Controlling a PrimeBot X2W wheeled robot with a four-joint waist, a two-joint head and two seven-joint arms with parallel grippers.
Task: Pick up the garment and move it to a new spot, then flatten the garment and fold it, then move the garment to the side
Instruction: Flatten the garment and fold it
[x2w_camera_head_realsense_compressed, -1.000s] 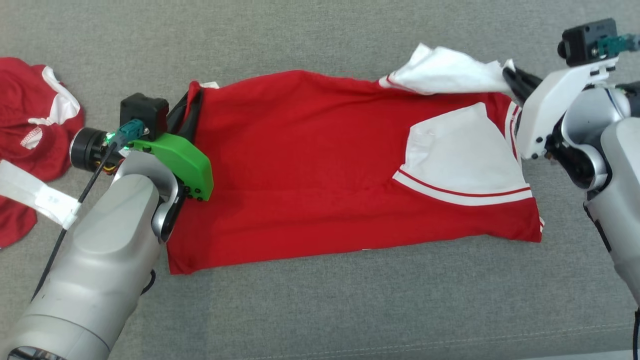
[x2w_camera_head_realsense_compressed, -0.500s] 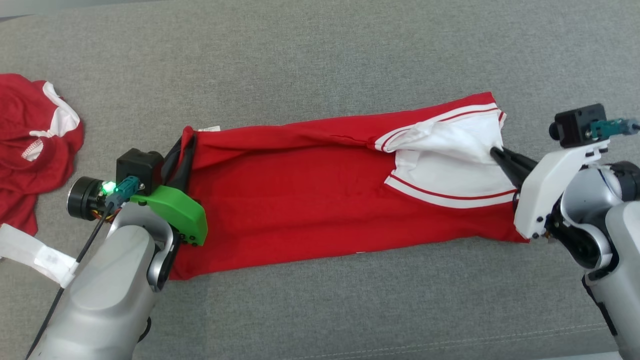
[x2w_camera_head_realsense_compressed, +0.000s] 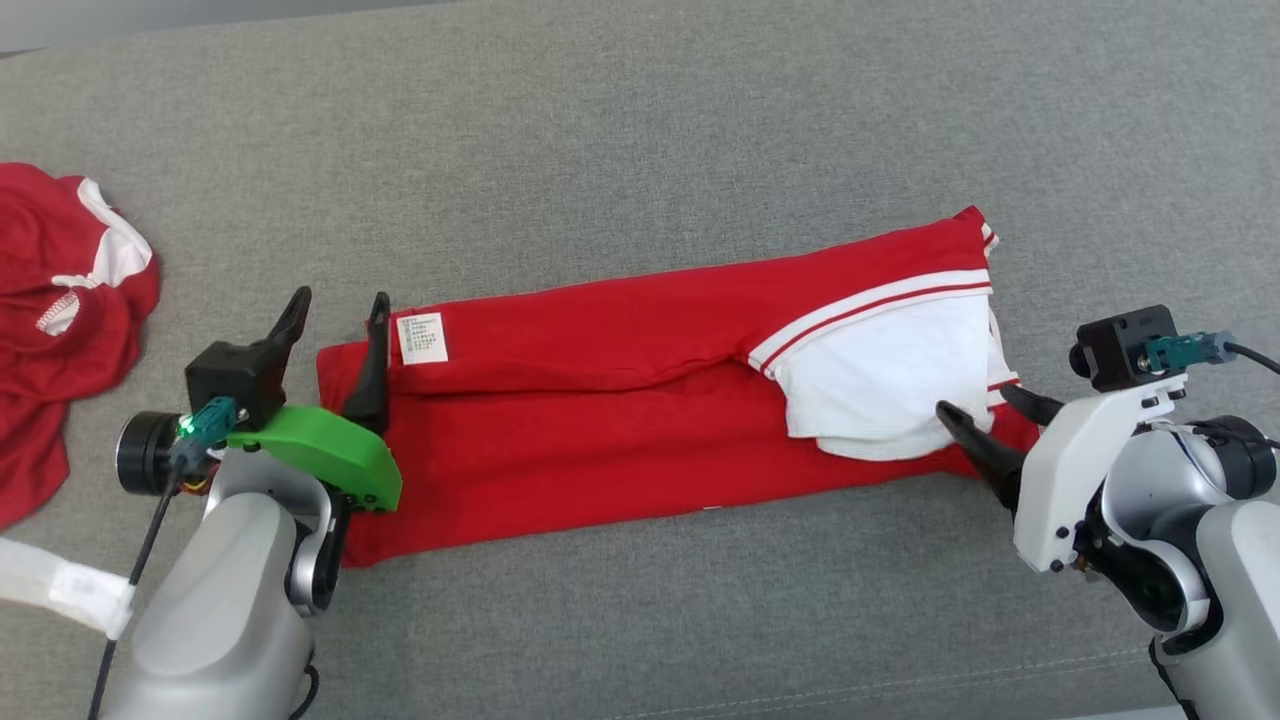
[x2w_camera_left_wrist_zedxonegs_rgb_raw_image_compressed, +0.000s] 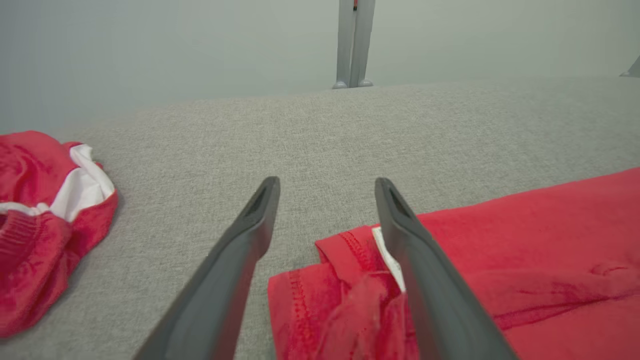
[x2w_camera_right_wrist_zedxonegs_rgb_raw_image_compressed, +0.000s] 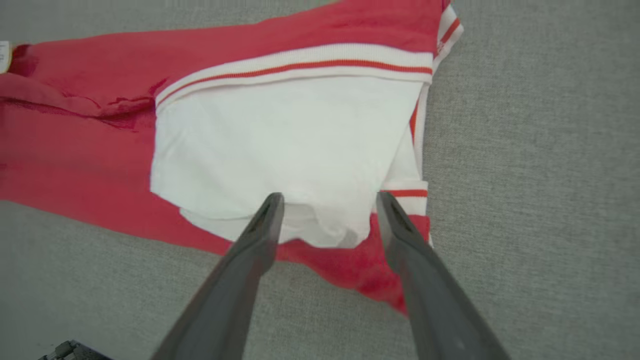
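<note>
My gripper will fold over the garment (x2w_camera_head_realsense_compressed: 672, 414), which should then show hidden lettering from its bottom side, since plain red cloth and the care label (x2w_camera_head_realsense_compressed: 422, 338) are facing up.
The garment (x2w_camera_head_realsense_compressed: 620, 400), a red shirt with a white sleeve panel (x2w_camera_head_realsense_compressed: 880, 370) and striped trim, lies folded lengthwise on the grey fabric surface. A white care label (x2w_camera_head_realsense_compressed: 422, 338) shows near its left end. My left gripper (x2w_camera_head_realsense_compressed: 340, 300) stands open at that left end, one finger over the shirt's edge, holding nothing. In the left wrist view the left gripper (x2w_camera_left_wrist_zedxonegs_rgb_raw_image_compressed: 326, 182) spreads above the garment's hem (x2w_camera_left_wrist_zedxonegs_rgb_raw_image_compressed: 350, 280). My right gripper (x2w_camera_head_realsense_compressed: 975, 400) is open at the right end beside the white sleeve. In the right wrist view the right gripper (x2w_camera_right_wrist_zedxonegs_rgb_raw_image_compressed: 330, 197) straddles the sleeve's (x2w_camera_right_wrist_zedxonegs_rgb_raw_image_compressed: 290, 140) lower edge without gripping.
A second red-and-white garment (x2w_camera_head_realsense_compressed: 60, 300) lies crumpled at the far left, also seen as a red heap (x2w_camera_left_wrist_zedxonegs_rgb_raw_image_compressed: 40, 215) in the left wrist view. A white tag (x2w_camera_head_realsense_compressed: 60, 590) hangs on my left arm's cable. A grey post (x2w_camera_left_wrist_zedxonegs_rgb_raw_image_compressed: 354, 42) stands beyond the surface's far edge.
Both grippers brought the garment's far edge down over its near half, then opened and let go. The head camera has also shifted.
</note>
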